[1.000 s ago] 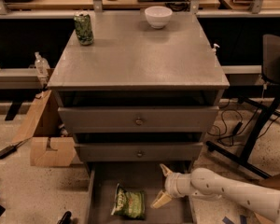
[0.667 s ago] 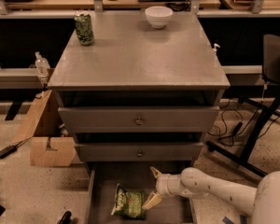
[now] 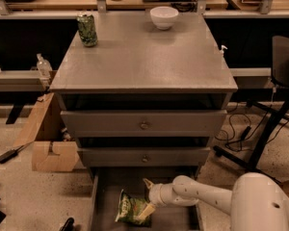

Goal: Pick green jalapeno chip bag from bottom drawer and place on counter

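The green jalapeno chip bag (image 3: 132, 210) will hang down under my gripper's fingers when I lift, because they touch only the edge of the crinkled bag (image 3: 147, 210).
The green jalapeno chip bag (image 3: 129, 208) lies crinkled on the floor of the pulled-out bottom drawer (image 3: 94, 201), left of its middle. My gripper (image 3: 146, 198) reaches in from the right on the white arm, low inside the drawer, right at the bag's right edge. Its fingers are spread open. The upper fingertip (image 3: 147, 182) is above the bag and the lower one rests against the bag's right side. The grey counter (image 3: 144, 57) is the cabinet's top, above the two shut knobbed drawers.
A green patterned can (image 3: 87, 29) stands at the counter's back left and a white bowl (image 3: 164, 17) at its back middle. A cardboard box (image 3: 53, 154) sits on the floor to the left. A black chair base (image 3: 260, 143) stands to the right.
My gripper has moved left across the drawer, from well right of the bag to its right edge. The bag has not moved.
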You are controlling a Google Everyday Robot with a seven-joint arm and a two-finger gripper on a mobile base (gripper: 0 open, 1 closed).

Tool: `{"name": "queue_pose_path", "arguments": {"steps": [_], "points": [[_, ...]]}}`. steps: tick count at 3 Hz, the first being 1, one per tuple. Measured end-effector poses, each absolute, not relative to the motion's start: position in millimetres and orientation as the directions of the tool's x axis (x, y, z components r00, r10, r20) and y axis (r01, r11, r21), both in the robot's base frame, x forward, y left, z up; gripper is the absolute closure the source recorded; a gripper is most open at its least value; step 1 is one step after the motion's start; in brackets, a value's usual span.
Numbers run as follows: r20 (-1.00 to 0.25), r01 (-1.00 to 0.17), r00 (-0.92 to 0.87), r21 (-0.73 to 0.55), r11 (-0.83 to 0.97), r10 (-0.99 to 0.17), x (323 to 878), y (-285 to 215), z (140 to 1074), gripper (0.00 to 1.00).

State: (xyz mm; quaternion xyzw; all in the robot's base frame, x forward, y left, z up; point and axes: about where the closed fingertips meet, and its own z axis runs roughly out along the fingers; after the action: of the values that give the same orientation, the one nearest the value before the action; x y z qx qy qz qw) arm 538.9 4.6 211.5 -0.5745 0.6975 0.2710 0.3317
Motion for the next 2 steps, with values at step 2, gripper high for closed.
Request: {"name": "queue_pose_path", "arguments": {"steps": [2], "points": [[-0.708, -0.996, -0.087, 0.038, 0.085, -0.701, 529.0, 52.0, 155.4, 0.17]]}}
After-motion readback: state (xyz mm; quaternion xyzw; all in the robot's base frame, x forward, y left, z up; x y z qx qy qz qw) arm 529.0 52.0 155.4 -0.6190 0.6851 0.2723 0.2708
